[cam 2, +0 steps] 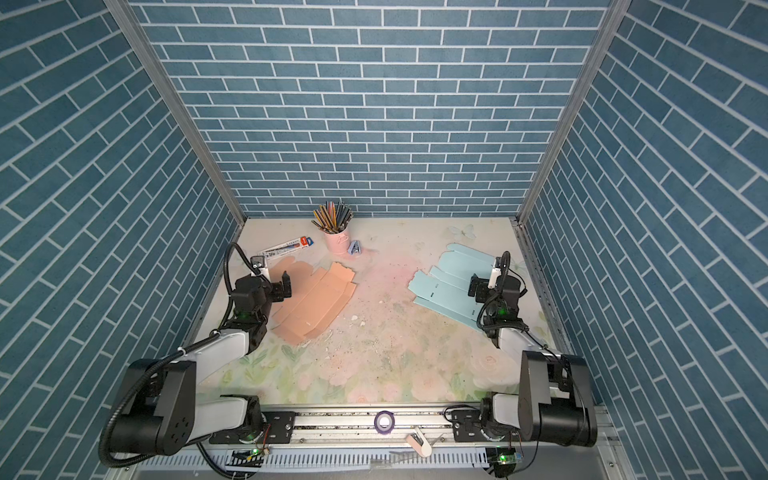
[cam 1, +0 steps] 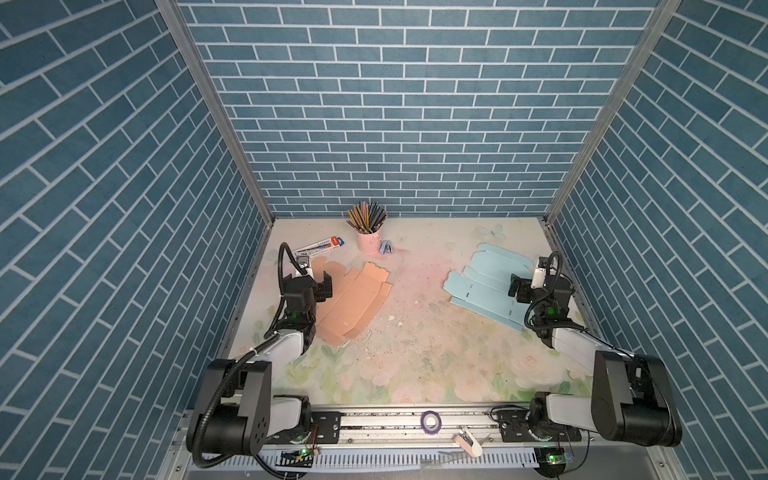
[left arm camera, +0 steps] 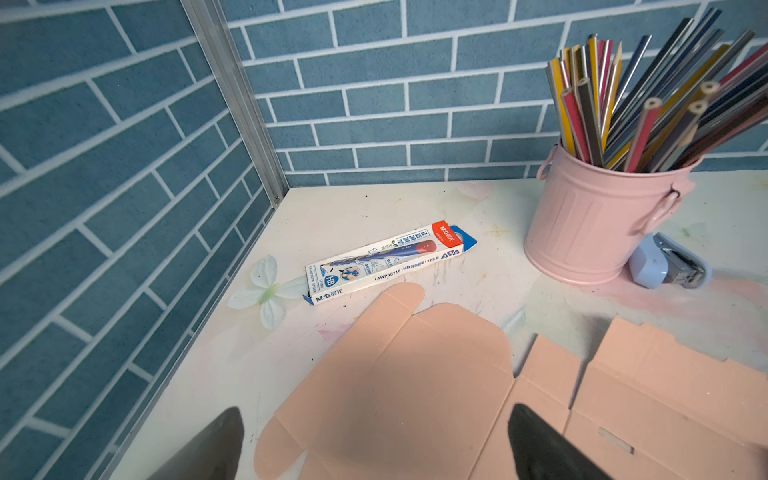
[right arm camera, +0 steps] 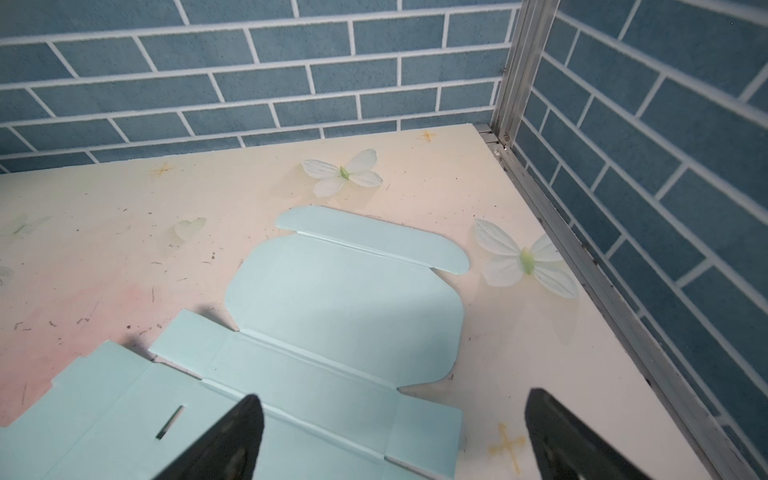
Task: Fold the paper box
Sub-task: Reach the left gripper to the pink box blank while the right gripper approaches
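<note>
The peach blank (cam 1: 353,301) is crooked and a long way from my right gripper. Next, my left gripper pulls it toward the table's middle (cam 1: 401,321) and turns it before folding.
Two paper box blanks lie flat and unfolded on the table. A peach blank (cam 1: 357,303) (cam 2: 316,303) (left arm camera: 395,374) lies at the left and a light blue blank (cam 1: 482,286) (cam 2: 449,282) (right arm camera: 332,316) at the right. My left gripper (cam 1: 327,286) (cam 2: 284,286) (left arm camera: 376,411) hovers open over the peach blank's left part, holding nothing. Over the blue blank's right edge my right gripper (cam 1: 514,286) (cam 2: 473,286) (right arm camera: 395,397) stands open; one fingertip is above the paper, one above bare table.
A pink bucket of pencils (cam 1: 369,241) (left arm camera: 598,224), a small blue stapler (cam 1: 387,248) (left arm camera: 665,262) and a pencil carton (cam 1: 319,246) (left arm camera: 386,262) stand at the back. A tape roll (cam 1: 430,422) rests on the front rail. Brick-patterned walls close in left, right and back.
</note>
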Robot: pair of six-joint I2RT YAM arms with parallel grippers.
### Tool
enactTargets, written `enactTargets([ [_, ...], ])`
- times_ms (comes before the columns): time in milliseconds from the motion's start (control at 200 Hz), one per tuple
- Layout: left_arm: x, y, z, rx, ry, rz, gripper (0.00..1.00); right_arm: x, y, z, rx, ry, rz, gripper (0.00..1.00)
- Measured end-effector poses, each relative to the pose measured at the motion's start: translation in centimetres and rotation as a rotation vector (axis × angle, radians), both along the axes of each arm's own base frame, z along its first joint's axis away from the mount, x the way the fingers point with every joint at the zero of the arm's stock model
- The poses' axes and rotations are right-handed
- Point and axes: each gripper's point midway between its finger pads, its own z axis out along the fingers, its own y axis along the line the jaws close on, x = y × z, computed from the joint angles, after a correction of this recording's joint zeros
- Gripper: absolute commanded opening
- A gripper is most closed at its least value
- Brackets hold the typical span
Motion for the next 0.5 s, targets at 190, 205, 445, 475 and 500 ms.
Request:
enactTargets([
  [190, -0.4, -1.2, 3.4, -0.142, 0.063, 0.025, 0.99, -0.3, 3.3, 3.2, 0.030, 0.090, 0.008, 0.98],
  [205, -0.3, -1.5, 3.6, -0.161, 0.073, 0.021, 0.99, -0.2, 3.5, 3.6, 0.046, 0.096, 0.008, 0.98],
  [445, -1.2, -7.9, 1.1, -0.378, 0.332, -0.181, 0.99, -1.9, 12.9, 6.6, 0.170, 0.220, 0.196, 0.98],
  [475, -1.6, -8.7, -0.4, -0.399, 0.393, -0.206, 0.99, -2.4, 14.4, 6.4, 0.179, 0.251, 0.237, 0.99],
  [500, -1.9, -9.3, -1.5, -0.415, 0.440, -0.222, 0.99, -2.7, 15.5, 6.2, 0.188, 0.272, 0.264, 0.98],
])
